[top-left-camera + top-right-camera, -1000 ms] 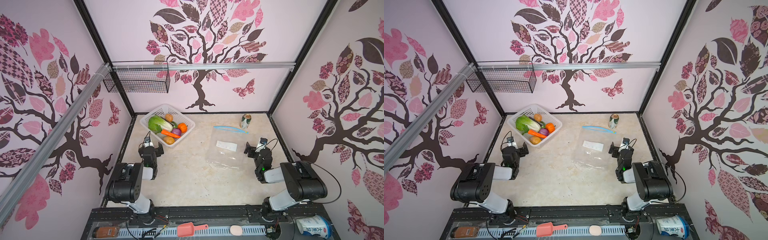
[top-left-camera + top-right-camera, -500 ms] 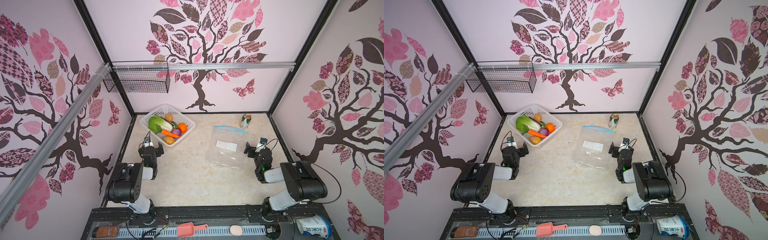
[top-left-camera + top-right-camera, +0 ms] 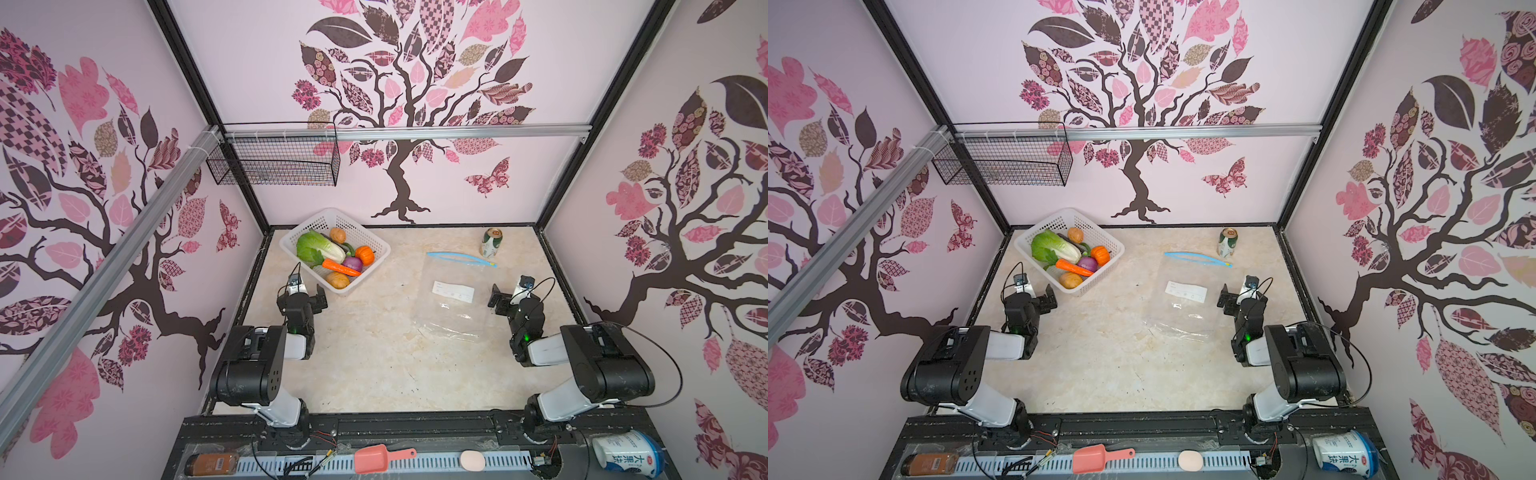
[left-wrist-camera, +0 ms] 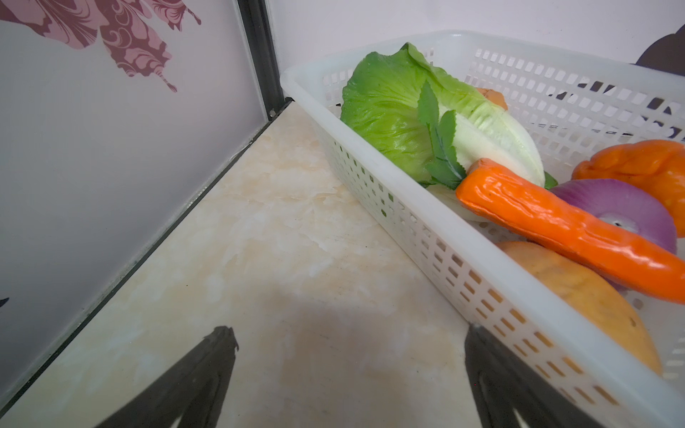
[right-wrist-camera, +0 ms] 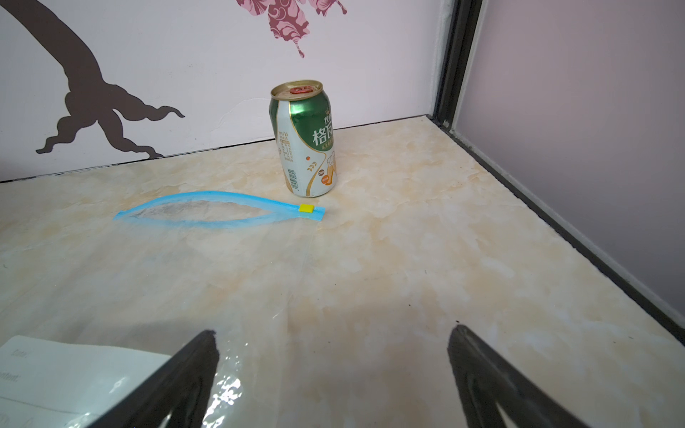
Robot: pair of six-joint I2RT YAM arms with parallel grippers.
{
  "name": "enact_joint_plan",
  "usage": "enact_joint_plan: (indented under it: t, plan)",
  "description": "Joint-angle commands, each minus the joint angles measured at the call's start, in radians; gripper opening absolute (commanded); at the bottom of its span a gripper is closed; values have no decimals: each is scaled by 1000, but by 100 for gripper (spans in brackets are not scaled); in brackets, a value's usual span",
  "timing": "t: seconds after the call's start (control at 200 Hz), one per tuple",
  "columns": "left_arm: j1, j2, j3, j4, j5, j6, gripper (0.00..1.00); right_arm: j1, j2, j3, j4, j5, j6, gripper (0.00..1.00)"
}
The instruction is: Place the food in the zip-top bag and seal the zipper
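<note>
The zip-top bag (image 3: 452,302) is lying flat, close to my right gripper. My right gripper should therefore pick it up by its side edge (image 5: 297,285) and hand it to my left gripper.
The food lies in a white perforated basket (image 3: 376,243) at the back left: cabbage (image 3: 318,248), carrot (image 3: 340,267), pumpkin (image 3: 365,254), onion (image 3: 353,263) and two potatoes (image 3: 337,280). The clear zip-top bag (image 3: 453,307) lies flat at right, its blue zipper (image 3: 459,257) gaping open at the far edge. My left gripper (image 3: 302,296) rests open just in front of the basket, one fingertip (image 4: 478,344) near its wall (image 4: 370,185). My right gripper (image 3: 512,297) is open and empty at the bag's right edge. In the right wrist view the yellow slider (image 5: 307,208) sits at the zipper's (image 5: 207,193) right end.
A green-white drink can (image 3: 491,242) stands behind the bag near the back wall. A black wire basket (image 3: 274,160) hangs on the back wall. Side walls run close beside both arms. A pink scoop (image 3: 374,458), bottle (image 3: 210,464) and tub (image 3: 627,453) lie on the front rail.
</note>
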Motion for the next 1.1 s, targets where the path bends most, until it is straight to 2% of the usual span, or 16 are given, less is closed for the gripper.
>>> enact_joint_plan:
  t: [0.0, 0.245, 0.315, 0.405, 0.515, 0.64, 0.73, 0.84, 0.925, 1.025, 1.095]
  plan:
    - [0, -16, 5, 6, -4, 4, 99, 3, 14, 26, 6, 0, -6, 99]
    - [-4, -31, -21, 43, -5, 14, 99, 3, -11, -10, 70, 25, 0, 99]
    - [-15, -76, -30, 39, -22, 22, 99, 3, -74, -9, 9, 37, 7, 99]
    - [-21, -194, 23, -174, -59, 5, 99, 5, -153, 41, -150, 23, 4, 100]
    - [-19, -315, 129, -462, -111, -41, 99, 4, -227, 163, -454, 28, 61, 99]
    - [-13, -377, 229, -649, -140, -108, 99, 4, -258, 301, -733, -6, 152, 99]
    - [-9, -385, 329, -821, -146, -184, 99, 4, -263, 393, -906, -97, 229, 100]
    - [-9, -356, 470, -1008, -61, -260, 99, 4, -256, 442, -996, -275, 338, 100]
    - [-9, -337, 541, -1092, 47, -298, 99, 4, -222, 472, -1051, -403, 369, 99]
    - [-9, -327, 572, -1104, 240, -278, 99, 3, -164, 512, -1133, -453, 367, 100]
    - [-36, -322, 584, -1120, 283, -270, 99, 5, -131, 517, -1153, -435, 355, 100]
